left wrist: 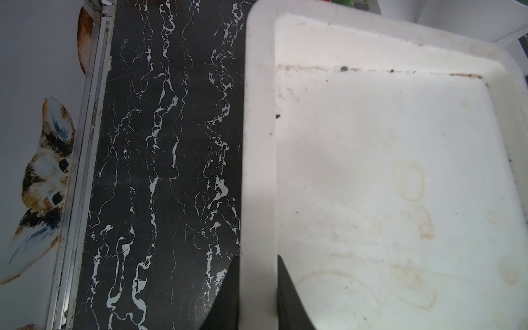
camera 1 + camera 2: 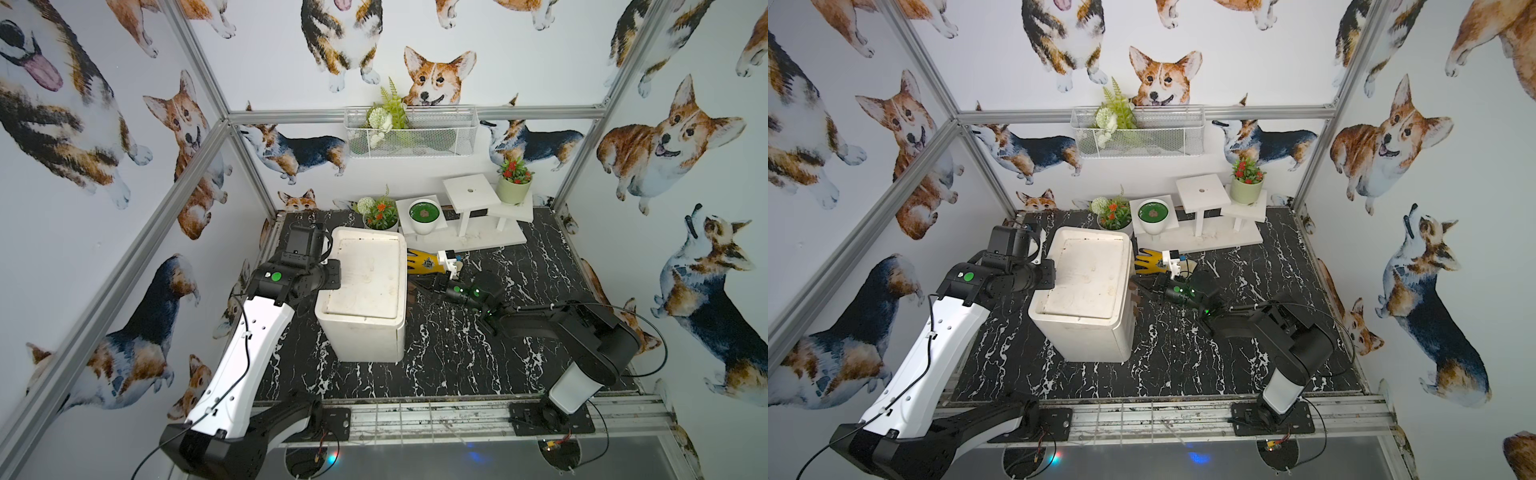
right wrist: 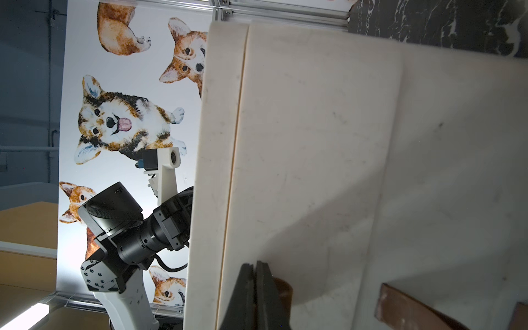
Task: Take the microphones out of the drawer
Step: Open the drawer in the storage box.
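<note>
I should keep pulling with my right gripper on the upper drawer's brown handle [image 3: 283,294] until the drawer stands open, while my left gripper braces the cabinet's rim [image 1: 258,236].
The white drawer cabinet [image 2: 361,282] stands mid-table with its drawer fronts [image 3: 314,143] facing right; they look closed. The microphones are hidden. My left gripper [image 1: 258,257] straddles the raised rim [image 1: 258,143] on the left side of the cabinet's top, a finger pressed to each side of it. High against the cabinet's right face, my right gripper [image 3: 255,265] has its jaws pressed together on a brown strap handle [image 3: 284,288] of a drawer. In both top views its tip [image 2: 1138,284] meets that face. A second brown handle [image 3: 400,305] sits further down.
A yellow and black glove [image 2: 422,262] lies just behind my right wrist. A white tiered stand [image 2: 469,220] with plant pots [image 2: 424,214] fills the back of the table. Another pot [image 2: 380,216] stands behind the cabinet. A wire basket [image 2: 411,133] hangs on the rear wall.
</note>
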`<move>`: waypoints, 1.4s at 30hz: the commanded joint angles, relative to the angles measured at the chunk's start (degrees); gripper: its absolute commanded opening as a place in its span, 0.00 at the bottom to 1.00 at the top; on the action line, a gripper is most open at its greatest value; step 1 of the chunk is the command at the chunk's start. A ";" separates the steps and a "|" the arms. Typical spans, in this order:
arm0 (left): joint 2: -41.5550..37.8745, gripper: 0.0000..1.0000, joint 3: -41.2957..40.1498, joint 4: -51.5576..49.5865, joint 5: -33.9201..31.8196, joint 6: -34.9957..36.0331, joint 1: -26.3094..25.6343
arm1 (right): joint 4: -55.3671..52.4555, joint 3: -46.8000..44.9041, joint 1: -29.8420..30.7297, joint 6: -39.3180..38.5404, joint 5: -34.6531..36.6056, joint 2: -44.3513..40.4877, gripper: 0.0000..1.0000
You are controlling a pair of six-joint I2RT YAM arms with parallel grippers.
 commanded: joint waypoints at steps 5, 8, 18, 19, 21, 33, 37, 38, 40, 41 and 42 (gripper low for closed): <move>-0.21 0.00 -0.05 1.56 1.44 -2.17 -0.01 | -5.81 -4.73 -4.10 -2.81 0.09 -6.61 0.00; -0.17 0.00 0.00 1.77 1.13 -2.45 -0.01 | -10.84 -6.46 -5.92 -5.02 -0.09 -10.91 0.00; 0.05 0.00 0.41 2.12 0.32 -2.41 0.00 | -49.53 -7.29 -12.19 -19.46 4.25 -33.41 0.00; 0.05 0.00 0.35 2.26 0.25 -2.45 -0.01 | -53.75 -6.76 -12.52 -21.13 5.45 -35.48 0.00; 0.05 0.00 0.48 2.48 0.19 -2.54 -0.01 | -59.73 -6.10 -13.38 -23.28 7.12 -38.71 0.00; -0.04 0.00 0.43 3.10 0.42 -2.93 -0.01 | -73.73 -1.43 -15.79 -29.23 8.78 -42.42 0.43; -0.21 0.00 -0.05 3.35 0.25 -2.93 -0.01 | -80.20 2.22 -15.79 -31.19 11.33 -42.99 0.52; -0.29 0.00 -0.09 3.36 0.27 -3.02 0.00 | -82.03 3.25 -15.79 -31.40 12.02 -43.12 0.54; -0.38 0.00 -0.20 3.58 0.29 -3.27 -0.01 | -87.83 6.55 -15.77 -31.63 14.08 -43.24 0.56; -0.43 0.00 -0.31 3.62 0.34 -3.31 -0.01 | -91.47 8.45 -15.64 -31.85 15.36 -43.13 0.57; -0.56 0.00 -0.43 3.84 0.33 -3.36 -0.01 | -95.08 10.82 -15.34 -32.14 16.74 -42.84 0.57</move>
